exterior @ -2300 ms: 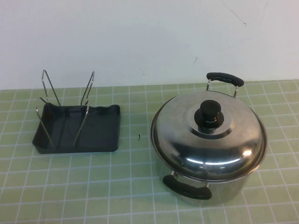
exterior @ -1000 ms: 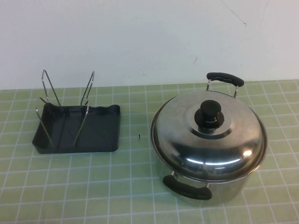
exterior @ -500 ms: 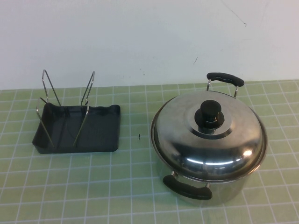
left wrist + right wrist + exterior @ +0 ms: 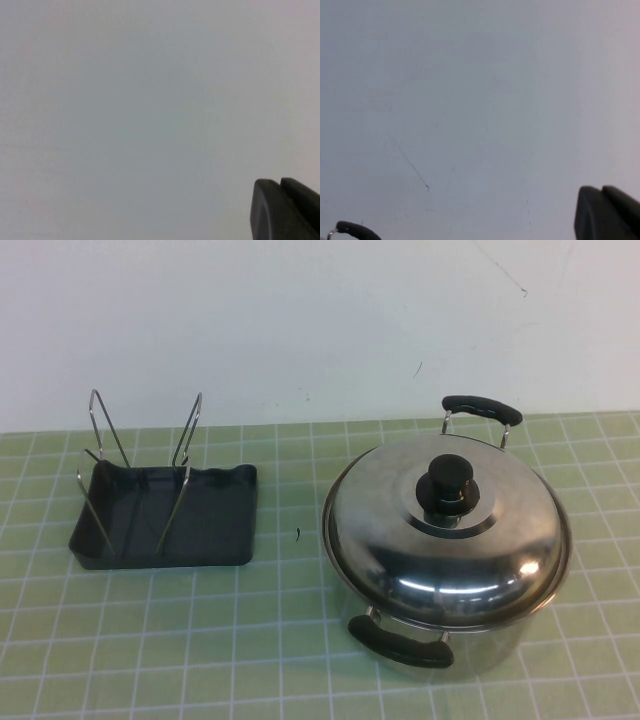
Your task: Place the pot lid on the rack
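Note:
My right gripper should continue toward the knob (image 4: pixel 450 483), with the black knob standing clear (image 4: pixel 451 476) of both pot handles, closing once its fingers are on either side of it.
The pot lid (image 4: pixel 447 527), shiny domed steel with a black knob (image 4: pixel 448 480), sits closed on the steel pot (image 4: pixel 470 645) at the right of the table. The rack (image 4: pixel 165 515), a dark tray with upright wire loops, stands empty at the left. Neither gripper shows in the high view. My left gripper (image 4: pixel 280 182) shows only in the left wrist view, shut and empty, facing a blank white wall. My right gripper (image 4: pixel 601 189) shows in the right wrist view, shut and empty, facing the wall. A black pot handle (image 4: pixel 352 231) shows at that view's edge.
The table is covered by a green checked mat (image 4: pixel 280 640). A white wall (image 4: pixel 300 320) rises behind it. The pot has two black handles, one at the back (image 4: pixel 482 408) and one at the front (image 4: pixel 400 642).

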